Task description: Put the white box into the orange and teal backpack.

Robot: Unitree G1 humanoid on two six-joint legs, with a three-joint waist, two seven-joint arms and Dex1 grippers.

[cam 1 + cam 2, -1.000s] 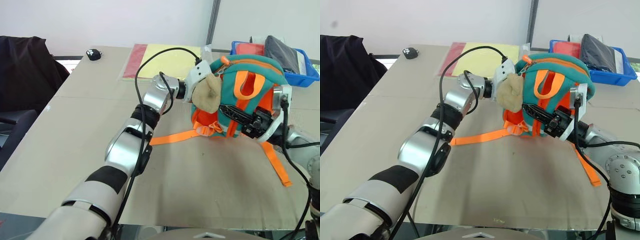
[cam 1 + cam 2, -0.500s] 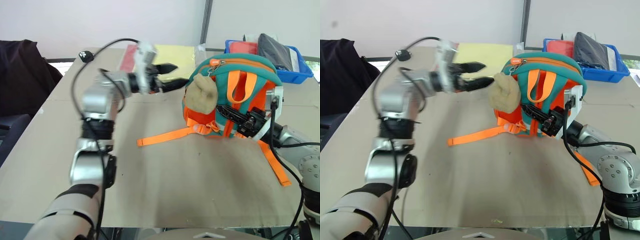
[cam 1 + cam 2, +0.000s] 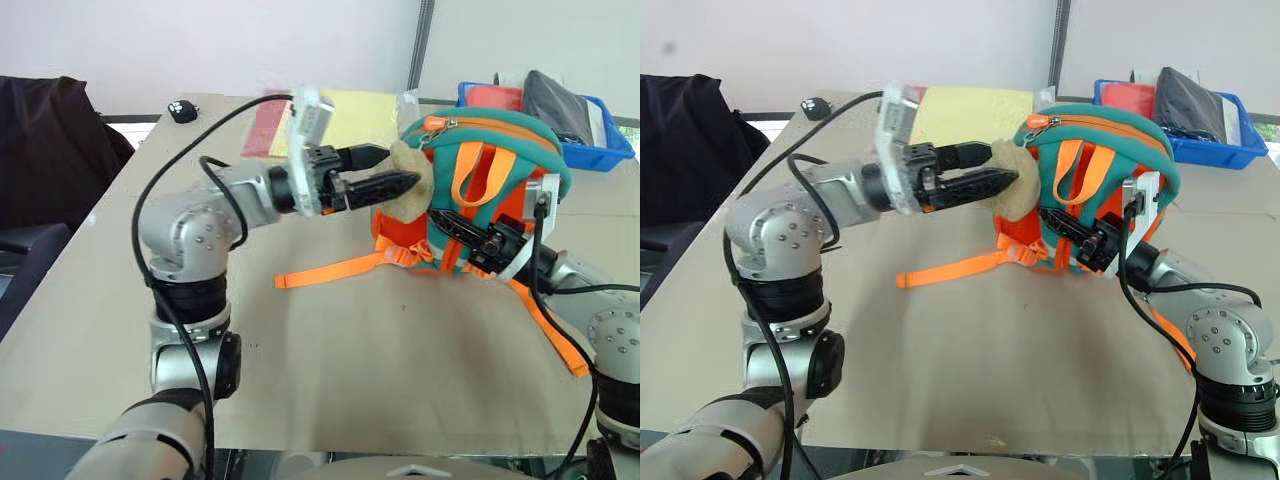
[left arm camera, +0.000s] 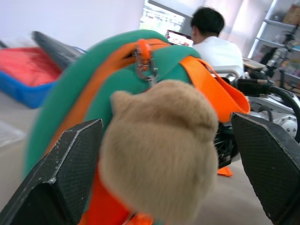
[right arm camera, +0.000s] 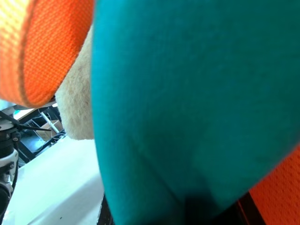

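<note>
I should grip the tan plush toy with my left gripper and pull it down the side of the backpack, because the toy hangs from the zipper pull (image 3: 434,123), which sits high on the backpack.
The orange and teal backpack (image 3: 500,170) stands upright at the right of the table, a tan plush toy (image 3: 412,172) hanging on its left side. My left gripper (image 3: 398,166) points level at the toy from the left and is open. In the left wrist view its two fingers (image 4: 61,159) stand wide on either side of the toy (image 4: 159,140). My right gripper (image 3: 452,223) lies against the backpack's front, shut on the fabric among the orange straps. The white box is out of view.
A blue bin (image 3: 603,148) with red and dark items stands behind the backpack. A yellow sheet (image 3: 345,115) lies at the back, a small black object (image 3: 182,108) further left. An orange strap (image 3: 330,270) trails over the table. A person (image 4: 211,37) sits beyond.
My left gripper has drawn back from the backpack's top to the left and opened. It now points level at the plush toy. The right gripper has stayed on the backpack.
</note>
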